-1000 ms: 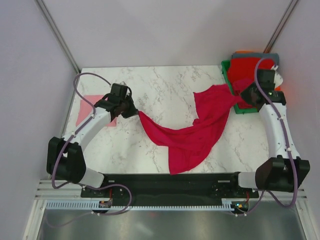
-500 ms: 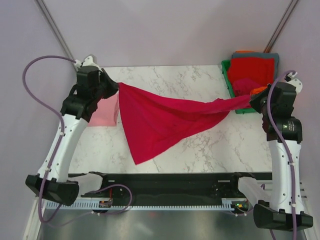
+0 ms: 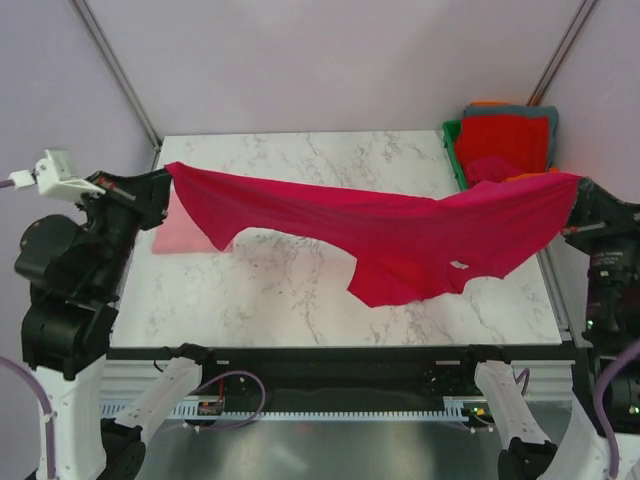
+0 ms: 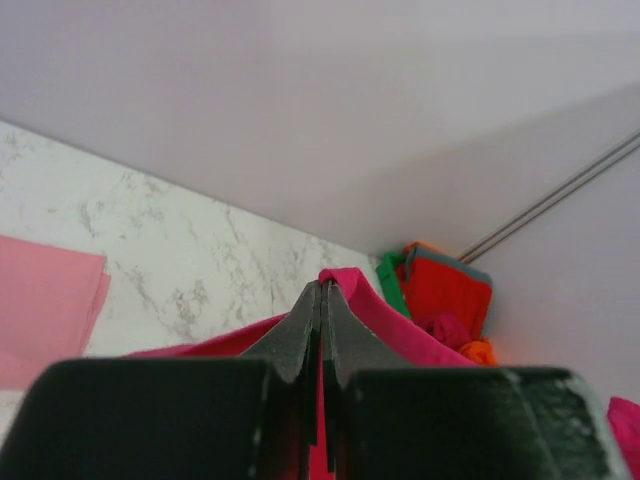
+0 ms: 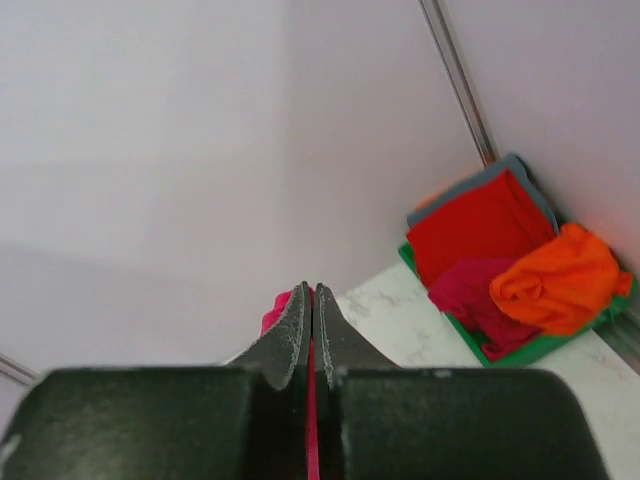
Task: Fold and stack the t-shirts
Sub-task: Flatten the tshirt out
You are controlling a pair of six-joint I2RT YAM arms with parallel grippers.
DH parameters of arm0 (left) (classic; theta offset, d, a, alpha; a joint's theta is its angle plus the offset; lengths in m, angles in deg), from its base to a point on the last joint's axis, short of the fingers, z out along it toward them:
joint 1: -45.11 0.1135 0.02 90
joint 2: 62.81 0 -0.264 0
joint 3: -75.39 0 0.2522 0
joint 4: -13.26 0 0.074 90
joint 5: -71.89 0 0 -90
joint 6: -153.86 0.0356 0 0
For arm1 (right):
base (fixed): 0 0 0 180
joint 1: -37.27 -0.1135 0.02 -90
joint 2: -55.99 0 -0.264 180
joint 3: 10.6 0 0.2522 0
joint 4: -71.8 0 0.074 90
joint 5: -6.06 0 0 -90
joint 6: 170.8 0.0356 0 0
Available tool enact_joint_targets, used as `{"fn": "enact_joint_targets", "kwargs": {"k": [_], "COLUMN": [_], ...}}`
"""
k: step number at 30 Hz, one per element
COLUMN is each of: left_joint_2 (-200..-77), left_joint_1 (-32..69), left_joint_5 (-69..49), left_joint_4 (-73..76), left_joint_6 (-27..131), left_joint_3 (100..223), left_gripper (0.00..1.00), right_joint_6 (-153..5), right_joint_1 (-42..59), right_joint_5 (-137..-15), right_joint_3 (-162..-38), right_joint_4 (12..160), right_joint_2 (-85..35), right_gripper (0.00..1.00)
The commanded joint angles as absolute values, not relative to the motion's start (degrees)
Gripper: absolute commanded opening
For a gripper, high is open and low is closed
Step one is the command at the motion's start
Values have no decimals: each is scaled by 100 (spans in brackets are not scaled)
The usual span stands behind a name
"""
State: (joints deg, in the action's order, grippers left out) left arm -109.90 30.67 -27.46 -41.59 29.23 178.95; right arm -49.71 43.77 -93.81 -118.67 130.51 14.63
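Note:
My left gripper and right gripper should swing the magenta-crimson t-shirt toward the back wall [image 3: 320, 75] before they lay it flat, because it hangs crumpled along its lower edge [image 3: 372, 294].
A deep magenta-crimson t-shirt [image 3: 400, 225] hangs stretched in the air across the table, sagging in the middle. My left gripper [image 3: 168, 172] is raised at the left and is shut on one end of it; cloth shows between its jaws [image 4: 324, 288]. My right gripper [image 3: 574, 183] is raised at the right and is shut on the other end [image 5: 311, 292]. A light pink folded t-shirt [image 3: 185, 232] lies flat at the table's left edge, partly under the hanging cloth. More t-shirts, red [image 3: 505, 135], orange and grey, fill the bin.
A green plastic bin [image 3: 452, 140] stands at the back right corner with a pile of red [image 5: 478, 230], magenta [image 5: 478, 290] and orange [image 5: 555, 280] cloth. The marble table [image 3: 300, 290] lies below the hanging shirt. Walls close in on both sides.
Both arms have risen and swung outward, lifting the crimson shirt off the table and pulling it out wide between them. One second ago it lay crumpled on the marble.

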Motion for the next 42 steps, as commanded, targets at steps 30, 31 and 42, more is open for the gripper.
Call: {"fn": "enact_joint_targets", "kwargs": {"k": [30,31,42], "left_joint_2": [-10737,-10877,-11028], "left_joint_1": [3087,3096,3087], "left_joint_5": [-3367,-3367,-3174], "left_joint_4": [-3769,-3751,-3803], "left_joint_6": [2721,2747,2871], "left_joint_3": [16377,16316,17141], "left_gripper": [2,2,2], "right_joint_6": [-3923,-3897,-4239], "right_joint_1": [4386,4386,4386], "right_joint_5": [-8852,-8695,-8807], "right_joint_3": [-11341,-11305,-12199], "right_joint_4": [11703,11685,12001], "right_joint_2": [1038,916,870], "right_gripper": [0,0,0]}}
